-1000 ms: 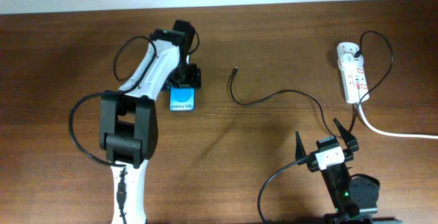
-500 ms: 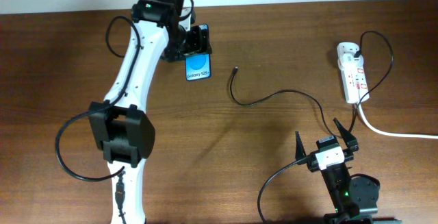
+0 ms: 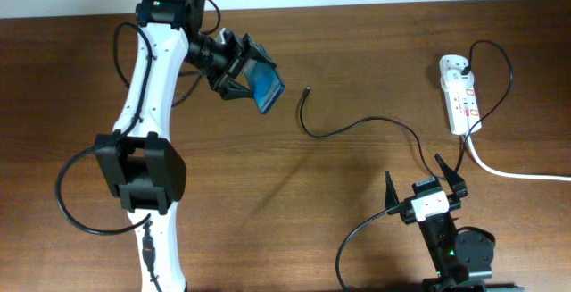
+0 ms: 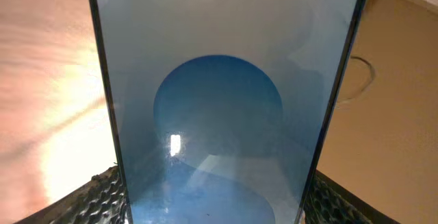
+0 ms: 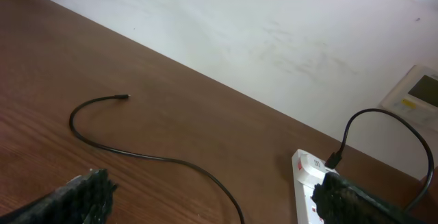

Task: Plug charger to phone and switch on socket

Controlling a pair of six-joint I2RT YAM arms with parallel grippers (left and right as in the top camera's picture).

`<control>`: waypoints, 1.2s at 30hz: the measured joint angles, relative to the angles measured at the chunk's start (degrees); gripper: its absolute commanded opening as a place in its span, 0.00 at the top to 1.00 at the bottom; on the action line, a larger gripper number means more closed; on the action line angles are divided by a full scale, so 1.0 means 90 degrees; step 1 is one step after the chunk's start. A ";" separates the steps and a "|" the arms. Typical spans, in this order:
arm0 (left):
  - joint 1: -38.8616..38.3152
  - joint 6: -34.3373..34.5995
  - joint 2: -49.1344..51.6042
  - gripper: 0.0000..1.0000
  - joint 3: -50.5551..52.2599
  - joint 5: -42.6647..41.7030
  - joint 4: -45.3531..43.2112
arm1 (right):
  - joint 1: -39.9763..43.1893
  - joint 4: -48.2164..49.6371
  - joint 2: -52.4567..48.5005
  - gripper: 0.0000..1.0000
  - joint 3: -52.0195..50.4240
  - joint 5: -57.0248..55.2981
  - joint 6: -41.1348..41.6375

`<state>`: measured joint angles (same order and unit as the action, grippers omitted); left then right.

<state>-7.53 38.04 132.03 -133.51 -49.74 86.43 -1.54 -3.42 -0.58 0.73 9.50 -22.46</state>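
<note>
The phone sits crosswise at my left gripper's fingertips with its bottom end (image 4: 205,214) sticking out free, so next my right gripper should take the phone over by that end.
My left gripper (image 3: 239,70) is shut on the phone (image 3: 265,88), holding it tilted above the table at the back left. The blue screen fills the left wrist view (image 4: 219,107), with a finger at each lower edge. The charger cable (image 3: 357,124) lies on the table, its plug tip (image 3: 307,88) just right of the phone and apart from it. It also shows in the right wrist view (image 5: 109,145). The white socket (image 3: 458,95) lies at the back right with the charger plugged in. My right gripper (image 3: 425,185) is open and empty near the front edge.
The socket's thick white cord (image 3: 508,171) runs off to the right edge. The socket's end shows in the right wrist view (image 5: 308,190). A white wall borders the table's far edge.
My left gripper has lifted the phone off the table, carried it back and to the right, and tilted it. The right arm has not moved.
</note>
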 measured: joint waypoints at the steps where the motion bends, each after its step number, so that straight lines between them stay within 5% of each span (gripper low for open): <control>1: 0.0000 0.0075 0.0000 1.00 0.0000 -0.0289 0.0012 | 0.0000 -0.0002 0.0000 0.02 0.0000 0.0000 -0.0002; 12: 0.0000 0.1003 0.0000 1.00 -0.0024 -0.3021 0.0515 | 0.0000 -0.0002 -0.0294 0.02 0.0000 0.0000 0.0199; 19: 0.0024 0.1256 0.0000 1.00 -0.0024 -0.3480 0.0495 | 0.0000 0.0005 -0.0954 0.02 0.0000 0.0090 0.0578; 23: 0.0024 0.1256 0.0000 1.00 -0.0024 -0.3417 0.0466 | 0.0000 0.0253 -0.0962 0.02 -0.0002 0.0537 0.1889; 29: 0.0024 0.1280 0.0000 1.00 -0.0024 -0.1817 0.0381 | 0.0000 0.0272 -0.1025 0.02 0.0508 0.1649 0.4022; 36: -0.0027 0.1297 0.0000 1.00 -0.0024 -0.0491 -0.0087 | 0.0000 0.0129 -0.2892 0.02 0.2545 0.3164 0.4549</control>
<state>-7.77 49.71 132.03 -133.73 -54.15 85.65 -1.54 -2.26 -26.61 23.64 37.98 18.48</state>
